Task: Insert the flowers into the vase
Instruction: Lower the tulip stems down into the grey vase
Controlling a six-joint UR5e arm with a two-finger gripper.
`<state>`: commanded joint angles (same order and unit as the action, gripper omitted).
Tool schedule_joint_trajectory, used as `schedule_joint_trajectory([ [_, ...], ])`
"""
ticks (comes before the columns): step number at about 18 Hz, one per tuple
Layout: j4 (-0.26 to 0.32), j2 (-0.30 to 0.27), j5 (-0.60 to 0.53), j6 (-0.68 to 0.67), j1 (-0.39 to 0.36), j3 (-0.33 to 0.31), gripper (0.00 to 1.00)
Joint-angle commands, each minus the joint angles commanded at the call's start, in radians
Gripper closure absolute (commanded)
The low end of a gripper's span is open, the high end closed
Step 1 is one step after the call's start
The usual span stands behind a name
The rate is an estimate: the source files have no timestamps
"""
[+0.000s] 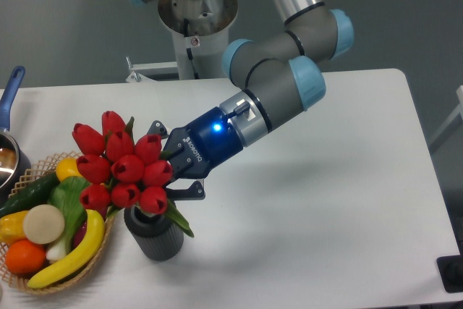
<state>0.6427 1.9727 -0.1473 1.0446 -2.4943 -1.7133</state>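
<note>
I expect the green leaf to slide down outside the vase when I lower the flowers, because it hangs outside over the vase's rim.
The flowers, a bunch of red tulip buds, stand over the vase, a short dark grey ribbed cylinder near the table's front left. The lowest buds are held up above the vase mouth, and the stems are mostly hidden and not yet lowered into it. A green leaf hangs over the vase's right rim. My gripper reaches in from the right at bud height. Its two fingers are closed on the bunch's stems, holding it. Its fingertips are partly hidden by the buds.
A wicker basket with banana, cucumber, orange and other produce stands left of the vase, touching the flowers' side. A blue-handled metal pot sits at the far left edge. The arm's base stands at the table's back.
</note>
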Motion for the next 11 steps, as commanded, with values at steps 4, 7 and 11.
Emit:
schedule_joint_trajectory([
  [4, 0.002, 0.012, -0.002, 0.018, 0.002, -0.019, 0.61],
  [7, 0.002, 0.034, -0.002, 0.031, 0.002, -0.025, 0.57],
  [11, 0.002, 0.040, -0.005, 0.071, 0.008, -0.069, 0.54],
])
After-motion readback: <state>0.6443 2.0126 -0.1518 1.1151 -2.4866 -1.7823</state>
